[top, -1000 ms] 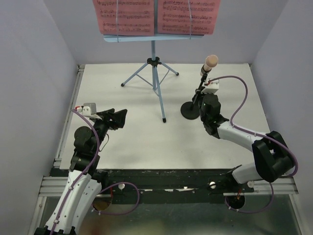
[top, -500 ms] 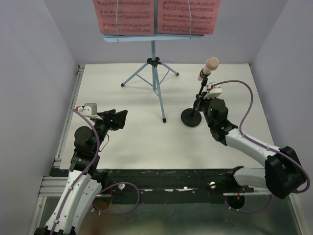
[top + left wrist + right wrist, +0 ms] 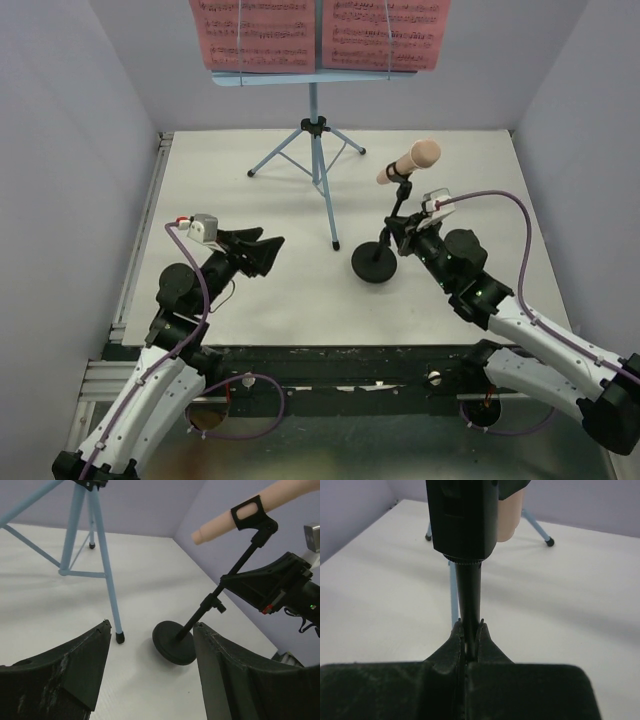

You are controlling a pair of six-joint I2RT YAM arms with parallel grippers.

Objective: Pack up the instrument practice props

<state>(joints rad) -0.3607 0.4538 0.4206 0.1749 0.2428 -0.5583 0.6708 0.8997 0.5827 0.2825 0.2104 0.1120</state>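
The mic stand should keep moving with my right gripper, which carries it by its pole [image 3: 399, 203], toward my open left gripper until the mic stand's base sits flat, because the table there [image 3: 329, 299] is clear.
The light-blue tripod music stand [image 3: 316, 150] stands at the back with two pink sheet-music pages [image 3: 320, 33] on its desk. My right gripper [image 3: 403, 229] is shut on the pole of the short black mic stand [image 3: 373, 263], which is tilted with its round base lifted on one edge [image 3: 173, 642]. The beige-pink toy microphone [image 3: 410, 160] sits in the stand's clip, leaning right. In the right wrist view the pole [image 3: 470, 605] is pinched between my fingers. My left gripper [image 3: 262, 252] is open and empty, left of the base, pointing at it.
Purple-grey walls close the white table [image 3: 270, 290] on the left, back and right. The music stand's nearest tripod foot [image 3: 336, 245] is just left of the mic stand's base. The black frame rail runs along the near edge.
My right gripper has pulled the mic stand nearer and to the left and tipped it, so the microphone leans right. My left gripper has moved right and forward toward the base.
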